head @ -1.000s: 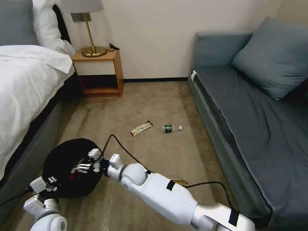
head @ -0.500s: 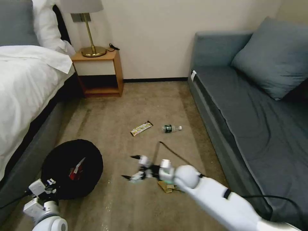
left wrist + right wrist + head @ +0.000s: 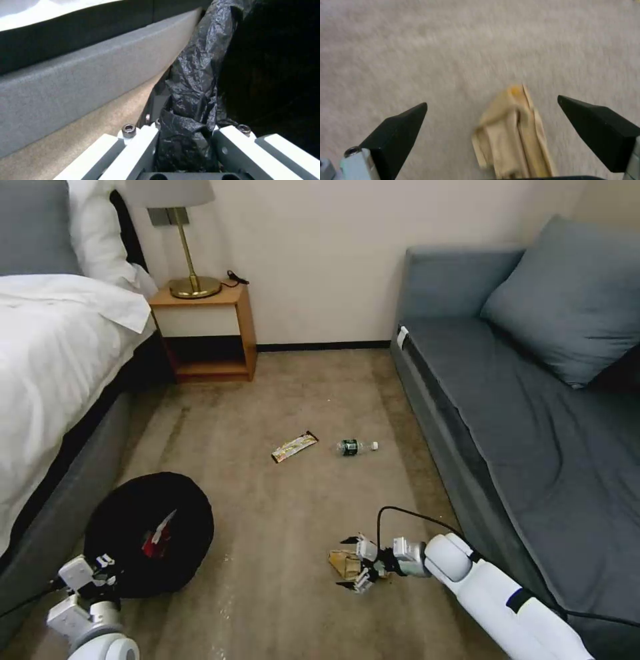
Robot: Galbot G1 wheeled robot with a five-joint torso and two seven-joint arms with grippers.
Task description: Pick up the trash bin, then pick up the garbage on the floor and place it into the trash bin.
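Note:
The crumpled brown paper [image 3: 345,565] has sharp creases running along it, so I expect it to pinch narrow and keep its far end sticking out as I carry it.
The black trash bin [image 3: 150,530] sits low at the left beside the bed, with a red-and-white wrapper [image 3: 158,530] inside it. My left gripper [image 3: 100,569] is shut on the bin's black bag liner [image 3: 191,100] at the near rim. Crumpled brown paper [image 3: 345,565] lies on the carpet in front of me. My right gripper [image 3: 347,563] hangs open just above it, one finger on each side of the brown paper [image 3: 513,135]. Farther off on the floor lie a yellow-green snack wrapper [image 3: 294,447] and a small clear bottle [image 3: 355,447].
A bed [image 3: 53,353] runs along the left and a grey-blue sofa [image 3: 520,400] along the right. A wooden nightstand [image 3: 207,330] with a brass lamp [image 3: 190,247] stands at the back wall. Open carpet lies between them.
My right arm has swung from over the bin to the right and down, and now hovers open over the brown paper. The red-and-white wrapper came to lie in the bin.

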